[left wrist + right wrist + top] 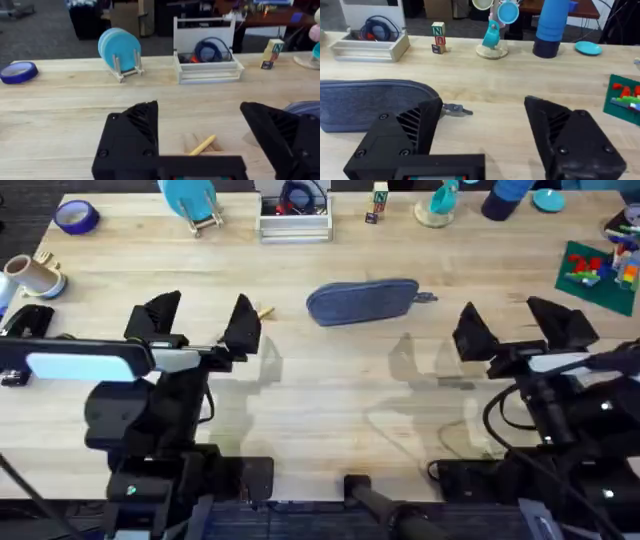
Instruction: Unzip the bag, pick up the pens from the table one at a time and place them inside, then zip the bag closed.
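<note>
The bag [362, 302] will come open along its whole long edge when the robot pulls the tab across, because the pull tab [426, 297] sticks out past one end.
The blue-grey bag [362, 302] lies lengthwise on the table [330, 395] at mid-depth, zipped, its small pull tab [426, 298] at its right end. It also lies at the left side of the right wrist view as the bag [370, 105] with the tab [456, 109] beside it. A tan-yellow pen [202, 145] lies on the wood between the left fingers; its tip pokes out as the pen [265, 310] past the left gripper [203, 323], which is open and empty. The right gripper [515, 322] is open, right of the bag.
Along the far edge stand a blue disc on a rack [190, 200], a white tray with cables [294, 218], small lettered blocks [377, 204] and a mug stand [438, 208]. Tape rolls [76, 218] lie far left, a green plate with bricks [600, 272] far right.
</note>
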Robot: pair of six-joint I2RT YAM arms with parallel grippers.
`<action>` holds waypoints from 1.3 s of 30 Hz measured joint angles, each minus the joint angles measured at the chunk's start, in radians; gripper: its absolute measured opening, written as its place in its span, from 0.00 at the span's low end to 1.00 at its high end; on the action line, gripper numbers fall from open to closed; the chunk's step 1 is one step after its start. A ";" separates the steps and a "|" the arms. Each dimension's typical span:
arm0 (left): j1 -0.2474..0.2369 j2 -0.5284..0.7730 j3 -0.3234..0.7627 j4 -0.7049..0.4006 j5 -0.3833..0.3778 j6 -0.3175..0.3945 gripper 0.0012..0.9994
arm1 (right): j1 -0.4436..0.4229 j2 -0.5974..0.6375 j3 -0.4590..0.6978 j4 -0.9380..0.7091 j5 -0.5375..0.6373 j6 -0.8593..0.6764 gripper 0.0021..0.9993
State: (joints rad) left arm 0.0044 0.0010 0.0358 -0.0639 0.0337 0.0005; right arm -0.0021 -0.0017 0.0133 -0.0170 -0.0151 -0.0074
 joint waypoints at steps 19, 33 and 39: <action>0.000 0.097 0.517 -0.429 0.000 0.004 1.00 | 0.000 0.017 0.419 -0.428 -0.008 -0.038 1.00; 0.000 0.535 1.075 -0.864 0.000 0.007 1.00 | 0.000 0.400 0.860 -0.774 -0.008 -0.077 1.00; 0.000 0.707 1.258 -1.040 0.000 0.007 1.00 | 0.000 0.588 1.040 -0.892 -0.008 -0.115 1.00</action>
State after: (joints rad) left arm 0.0044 0.7084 1.2940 -1.1036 0.0334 0.0078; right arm -0.0021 0.5865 1.0535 -0.9086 -0.0227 -0.1226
